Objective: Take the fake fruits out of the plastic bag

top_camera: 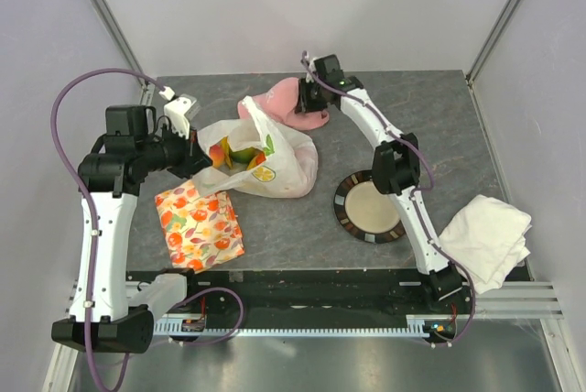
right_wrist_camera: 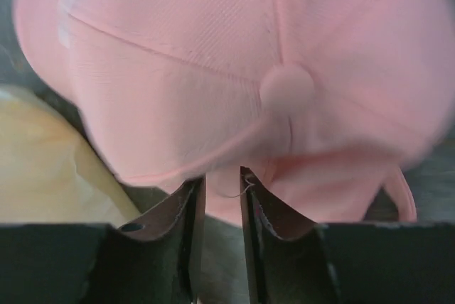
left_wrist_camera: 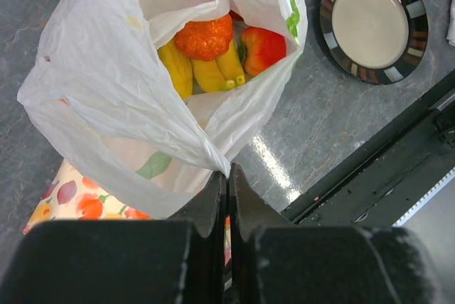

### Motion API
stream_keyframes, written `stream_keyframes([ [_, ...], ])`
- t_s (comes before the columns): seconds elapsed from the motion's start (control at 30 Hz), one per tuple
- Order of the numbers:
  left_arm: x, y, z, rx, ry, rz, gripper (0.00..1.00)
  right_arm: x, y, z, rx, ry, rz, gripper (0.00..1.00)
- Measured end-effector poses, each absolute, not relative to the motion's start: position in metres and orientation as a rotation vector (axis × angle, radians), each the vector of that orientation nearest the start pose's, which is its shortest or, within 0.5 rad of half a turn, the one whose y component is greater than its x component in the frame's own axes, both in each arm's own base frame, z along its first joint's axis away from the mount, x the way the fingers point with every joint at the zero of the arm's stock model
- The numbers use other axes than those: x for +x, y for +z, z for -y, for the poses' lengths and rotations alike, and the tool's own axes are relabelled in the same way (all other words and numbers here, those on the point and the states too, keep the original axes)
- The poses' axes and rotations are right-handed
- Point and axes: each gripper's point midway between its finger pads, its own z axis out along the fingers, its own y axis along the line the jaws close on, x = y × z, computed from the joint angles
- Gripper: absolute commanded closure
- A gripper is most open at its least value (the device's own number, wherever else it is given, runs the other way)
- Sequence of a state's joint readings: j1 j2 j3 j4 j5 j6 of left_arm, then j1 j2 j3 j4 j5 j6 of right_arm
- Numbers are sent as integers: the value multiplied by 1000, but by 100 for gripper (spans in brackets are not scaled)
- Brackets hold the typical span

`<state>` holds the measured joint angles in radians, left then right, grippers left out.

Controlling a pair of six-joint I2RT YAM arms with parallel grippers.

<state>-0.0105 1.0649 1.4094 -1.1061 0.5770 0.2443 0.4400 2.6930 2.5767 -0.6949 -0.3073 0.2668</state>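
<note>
Next, I lift the bag's green-printed rim [left_wrist_camera: 291, 4] with my right gripper to open up the bag's opening, because only my left gripper holds the bag and its slack film [left_wrist_camera: 142, 84] folds over the fruits.
The white plastic bag [top_camera: 279, 168] lies at the table's middle left, its mouth open toward my left arm. Inside it the left wrist view shows yellow bananas [left_wrist_camera: 206, 71], a bumpy orange fruit [left_wrist_camera: 205, 36] and a red-yellow fruit [left_wrist_camera: 264, 48]. They show as coloured patches in the top view [top_camera: 233, 156]. My left gripper [top_camera: 201, 168] is shut on the bag's near rim [left_wrist_camera: 213, 155]; its jaws meet on the film [left_wrist_camera: 228, 175]. My right gripper [top_camera: 306, 99] hovers at the pink cap [right_wrist_camera: 213, 69], jaws a narrow gap apart [right_wrist_camera: 218, 180], holding nothing.
The pink cap [top_camera: 288, 99] lies right behind the bag. An orange-flowered cloth [top_camera: 200, 223] lies under my left wrist. A striped-rim plate [top_camera: 341, 201] sits right of the bag, also in the left wrist view [left_wrist_camera: 328, 30]. A white cloth [top_camera: 485, 236] lies at the right edge.
</note>
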Motion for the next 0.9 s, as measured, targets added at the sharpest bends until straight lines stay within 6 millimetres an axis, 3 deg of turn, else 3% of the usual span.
stream_keyframes([
  [0.1,232,295,90,563,-544,-2169,99,587,107,-301,-355,621,-2285,43],
  [0.13,230,293,90,563,-547,-2172,98,591,124,-294,-349,617,-2254,31],
  [0.2,227,288,90,561,-557,-2182,98,592,169,-277,-348,636,-2187,23],
  [0.27,226,281,90,552,-567,-2201,98,579,226,-269,-359,706,-2107,16],
  [0.37,226,271,90,528,-577,-2228,98,536,317,-280,-424,857,-1952,9],
  [0.4,227,269,90,518,-578,-2235,98,510,352,-291,-477,922,-1883,8],
  [0.47,228,267,89,501,-577,-2240,98,465,396,-313,-578,1013,-1784,7],
  [0.53,232,269,88,485,-566,-2235,98,413,425,-343,-709,1110,-1701,6],
  [0.63,234,270,88,461,-563,-2233,98,362,426,-383,-865,1206,-1658,6],
  [0.7,236,272,88,447,-566,-2233,98,344,405,-402,-932,1238,-1697,6],
  [0.9,241,293,90,406,-577,-2191,98,345,313,-420,-958,1130,-1953,9],
])
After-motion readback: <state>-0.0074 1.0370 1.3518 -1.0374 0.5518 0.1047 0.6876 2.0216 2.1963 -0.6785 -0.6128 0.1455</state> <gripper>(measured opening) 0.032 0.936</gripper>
